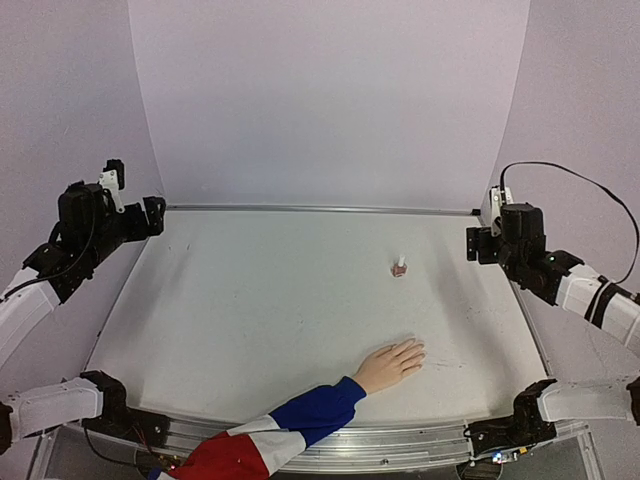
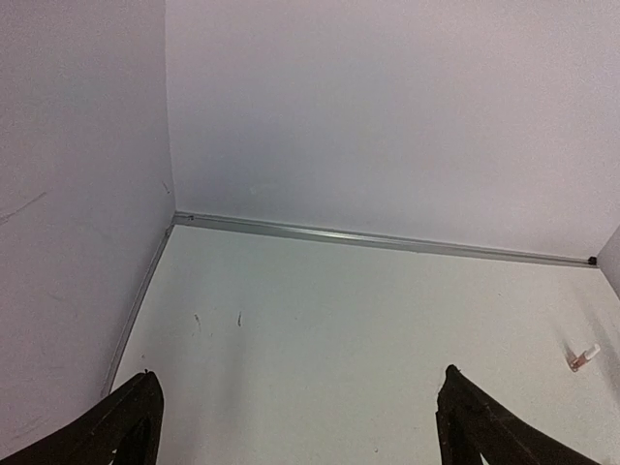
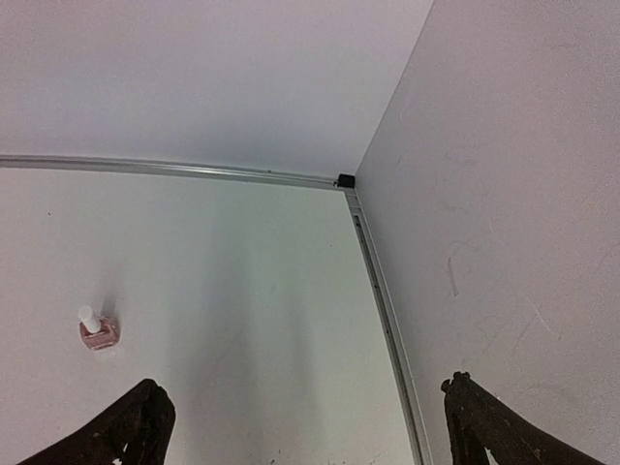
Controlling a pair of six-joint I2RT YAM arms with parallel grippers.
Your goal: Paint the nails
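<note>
The pinkish bottle stands far from the robot's left gripper, so the right gripper should pick it up by the white cap and bring it to the left gripper.
A pale flesh-coloured hand with a blue, white and red sleeve lies flat on the table near the front edge, fingers pointing right. Its nails are too small to make out. A small pinkish bottle with a white cap stands upright mid-table, also in the right wrist view and the left wrist view. My left gripper is open and empty, raised at the far left. My right gripper is open and empty, raised at the far right.
White walls enclose the table on three sides, with a metal rail along the back edge and a rail along the right wall. The arm bases sit at the near corners.
</note>
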